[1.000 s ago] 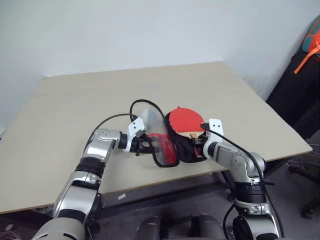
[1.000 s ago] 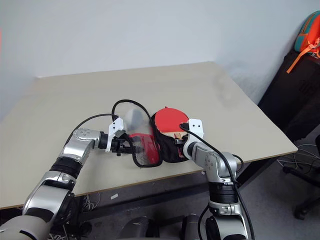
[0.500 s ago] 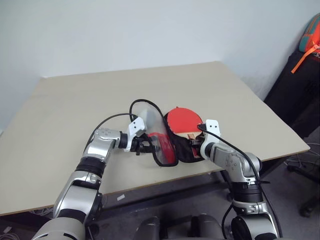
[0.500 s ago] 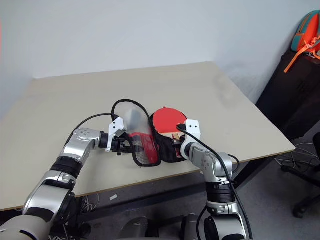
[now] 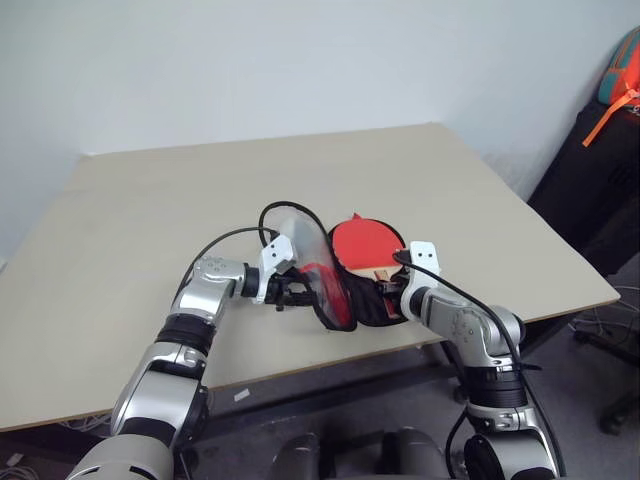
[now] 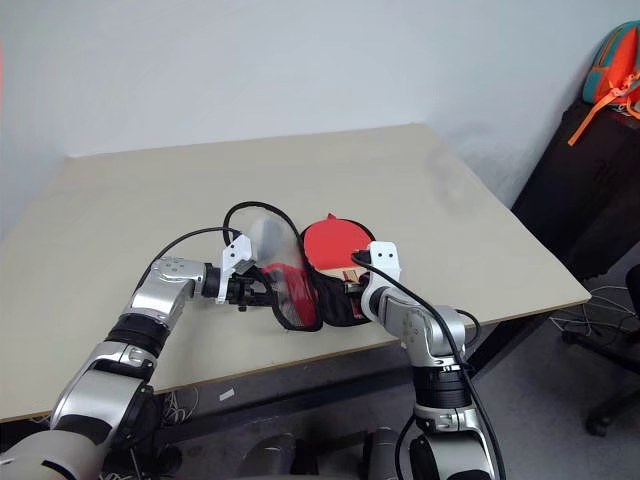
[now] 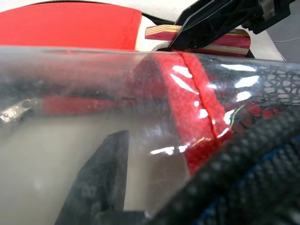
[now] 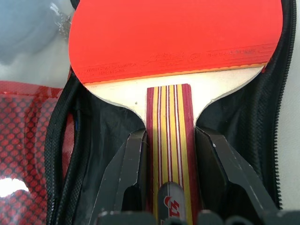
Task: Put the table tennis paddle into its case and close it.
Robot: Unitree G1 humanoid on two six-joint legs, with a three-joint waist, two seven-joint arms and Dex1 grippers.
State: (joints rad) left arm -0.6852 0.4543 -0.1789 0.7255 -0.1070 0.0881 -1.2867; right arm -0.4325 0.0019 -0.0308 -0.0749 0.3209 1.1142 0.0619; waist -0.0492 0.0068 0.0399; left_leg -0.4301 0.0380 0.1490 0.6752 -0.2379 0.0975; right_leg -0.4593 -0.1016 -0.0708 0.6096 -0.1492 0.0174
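My right gripper is blocking the lid flap at the paddle's handle (image 8: 169,126). That gripper should pull out before my left gripper folds the lid flap over the paddle (image 5: 366,245).
The table tennis paddle (image 5: 365,243) lies red face up inside the open case (image 5: 378,308), on its black lining. My right gripper (image 8: 169,136) is shut on the striped wooden handle (image 8: 168,117), one finger on each side, at the case's near end. The case's lid flap (image 5: 328,285), with red mesh and a clear panel, stands lifted on edge left of the paddle. My left gripper (image 5: 298,294) is shut on that flap from the left. In the left wrist view one finger (image 7: 110,173) shows behind the clear panel (image 7: 84,136).
The case sits near the front edge of the beige table (image 5: 150,200). A black rim (image 5: 285,208) loops around the flap. Beyond the table's right side stand dark furniture and a teal and orange bag (image 5: 625,75).
The lid flap stands a little more upright, tipped toward the paddle. Both grippers keep their hold and their places.
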